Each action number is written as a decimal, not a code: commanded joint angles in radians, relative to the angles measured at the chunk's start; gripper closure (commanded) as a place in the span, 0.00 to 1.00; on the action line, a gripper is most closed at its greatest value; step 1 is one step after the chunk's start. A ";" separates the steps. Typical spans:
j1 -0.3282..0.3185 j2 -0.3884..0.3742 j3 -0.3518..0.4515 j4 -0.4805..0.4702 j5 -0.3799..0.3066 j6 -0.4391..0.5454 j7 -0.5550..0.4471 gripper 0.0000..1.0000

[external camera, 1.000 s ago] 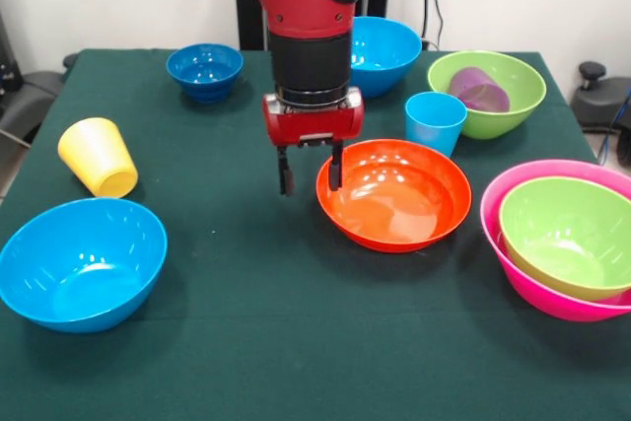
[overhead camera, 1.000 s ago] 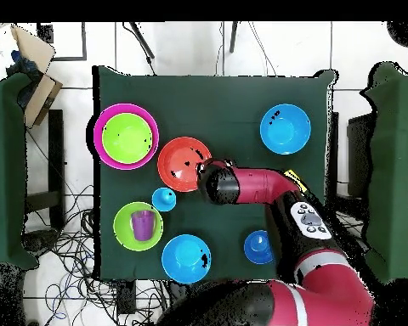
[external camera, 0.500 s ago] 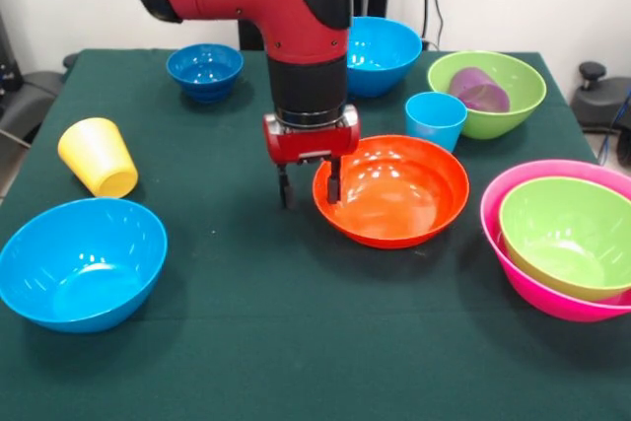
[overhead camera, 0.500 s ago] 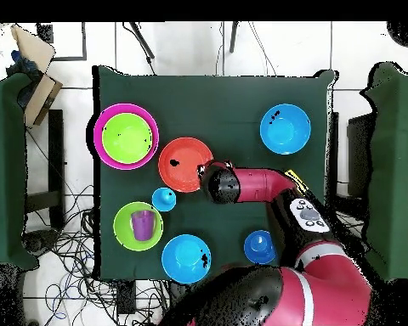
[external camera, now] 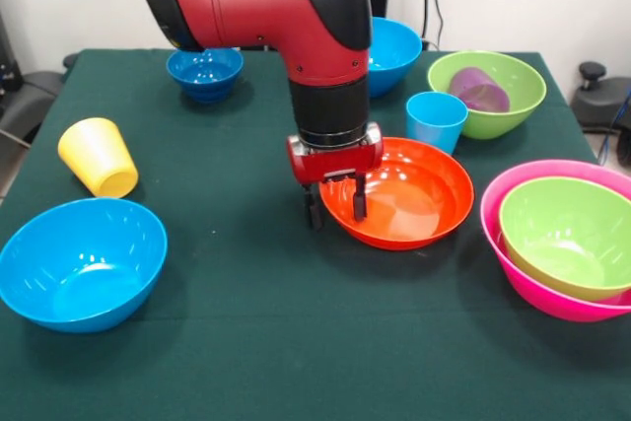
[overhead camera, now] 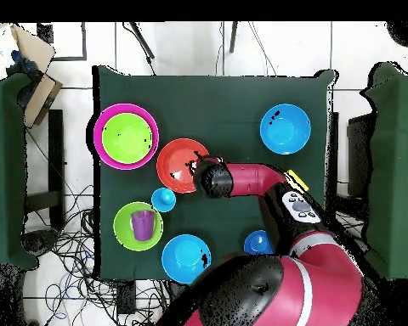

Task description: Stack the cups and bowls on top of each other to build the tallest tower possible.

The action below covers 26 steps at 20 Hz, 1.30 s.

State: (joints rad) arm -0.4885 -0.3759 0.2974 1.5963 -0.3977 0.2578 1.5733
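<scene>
The orange bowl [external camera: 406, 199] seems wider than the nested lime-green bowl [external camera: 572, 236], so it will sit at a tilt over the lime-green bowl's rim when I lower it.
My gripper [external camera: 336, 210] is open and low at the near-left rim of the wide orange bowl [external camera: 414, 194], one finger inside the bowl and one outside. A light blue cup [external camera: 435, 121] stands upright just behind the bowl. A purple cup [external camera: 478, 89] lies inside a lime-green bowl [external camera: 503, 110] at the back right. A second lime-green bowl [external camera: 567, 234] is nested in the large pink bowl [external camera: 513, 253] at the right edge. From above, the orange bowl [overhead camera: 178, 165] sits beside the pink bowl [overhead camera: 99, 136], and the wrist hides the fingers.
A yellow cup [external camera: 97, 156] lies tipped at the left. One sky-blue bowl [external camera: 81, 263] sits front left. Another sky-blue bowl [external camera: 394, 51] is at the back, partly behind the arm. The small dark-blue bowl [external camera: 204, 71] stands back left.
The gripper has moved right and toward the camera, and lower, from beside the orange bowl's left edge to astride its rim. The bowl has shifted slightly.
</scene>
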 commanded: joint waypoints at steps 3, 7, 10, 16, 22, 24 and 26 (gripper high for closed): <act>0.007 0.047 0.092 -0.083 -0.087 0.050 -0.082 1.00; 0.013 0.041 0.098 -0.099 -0.090 0.071 -0.098 1.00; 0.020 0.044 0.106 -0.116 -0.086 0.082 -0.097 1.00; 0.024 0.033 0.096 -0.116 -0.079 0.094 -0.079 1.00; 0.063 -0.108 0.068 -0.081 -0.028 0.206 -0.047 1.00; 0.078 -0.160 0.047 -0.081 -0.030 0.285 -0.072 1.00; 0.081 -0.198 0.040 -0.079 -0.030 0.338 -0.086 1.00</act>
State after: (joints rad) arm -0.4523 -0.4678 0.3367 1.5614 -0.3981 0.3948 1.5733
